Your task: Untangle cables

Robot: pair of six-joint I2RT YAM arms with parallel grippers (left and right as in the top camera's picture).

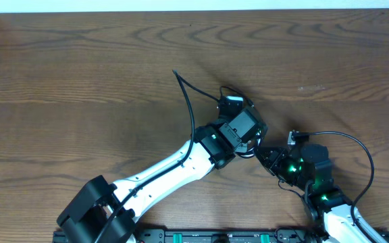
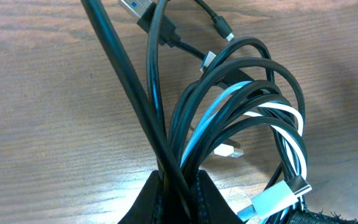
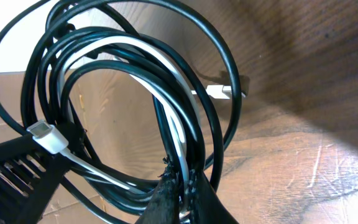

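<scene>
The robot's right gripper is closed on the coil's white piece [image 3: 183, 163] and the coil hangs loose, so the left gripper should pull the black cords [image 2: 180, 127] away from the right gripper.
The cables [image 2: 241, 93] are a coil of thin black cords with one white strand [image 2: 284, 115] and a white plug [image 2: 278, 199], hanging just above the wooden table. My left gripper [image 2: 180, 196] is shut on a few black cords at the bottom of its view. Close beside it, my right gripper [image 3: 184, 190] is shut on the white strand [image 3: 166, 68] and black cords [image 3: 222, 68]. In the overhead view both grippers [image 1: 248, 150] [image 1: 265, 156] meet at mid-table and hide most of the bundle. One loose black cord [image 1: 186, 94] trails away toward the back.
The brown wooden table [image 1: 80, 81] runs wide to the left and back. A black wire [image 1: 369, 158] loops out to the right of the right arm. The arm bases stand at the near edge.
</scene>
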